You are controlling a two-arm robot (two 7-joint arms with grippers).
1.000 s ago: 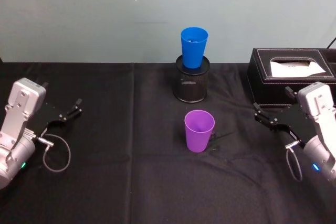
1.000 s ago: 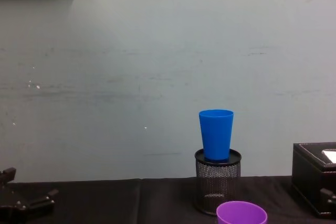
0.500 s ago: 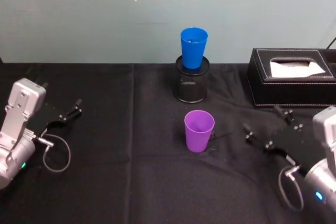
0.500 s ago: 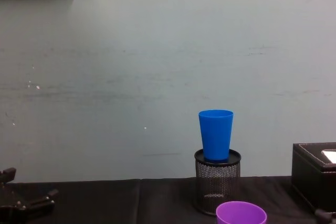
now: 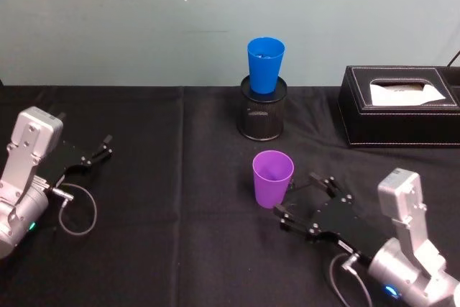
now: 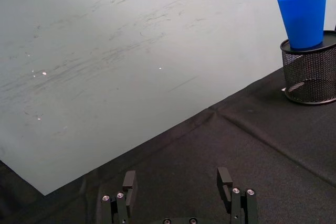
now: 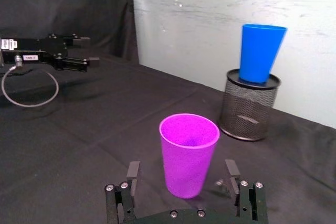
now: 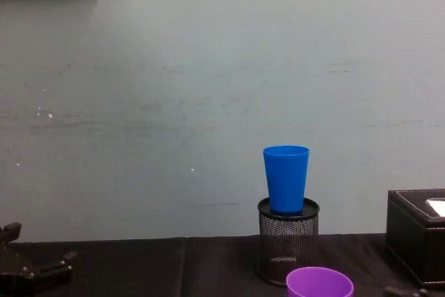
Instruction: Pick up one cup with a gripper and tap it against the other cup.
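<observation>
I expect the blue cup (image 8: 286, 179) to stay standing when I tap it with the purple cup, because the blue cup sits flat inside the pen holder's rim (image 8: 288, 212).
The purple cup (image 5: 272, 177) stands upright, mouth up, on the black cloth at the table's middle. My right gripper (image 5: 296, 195) is open just to its right and low to the cloth. In the right wrist view the purple cup (image 7: 189, 153) stands just ahead of the gap in the right gripper (image 7: 182, 171), apart from both fingers. The blue cup (image 5: 265, 65) sits upright on an upturned black mesh pen holder (image 5: 262, 116) behind the purple one. My left gripper (image 5: 100, 150) rests open at the far left.
A black tissue box (image 5: 402, 106) stands at the back right. A pale wall runs right behind the table's far edge. A loose cable loop (image 5: 75, 210) hangs by the left arm. Bare black cloth (image 5: 180, 177) lies between the left gripper and the cups.
My right arm has swung from beside the tissue box to the left and forward, ending with its open fingers next to the purple cup. The left arm and both cups have not moved.
</observation>
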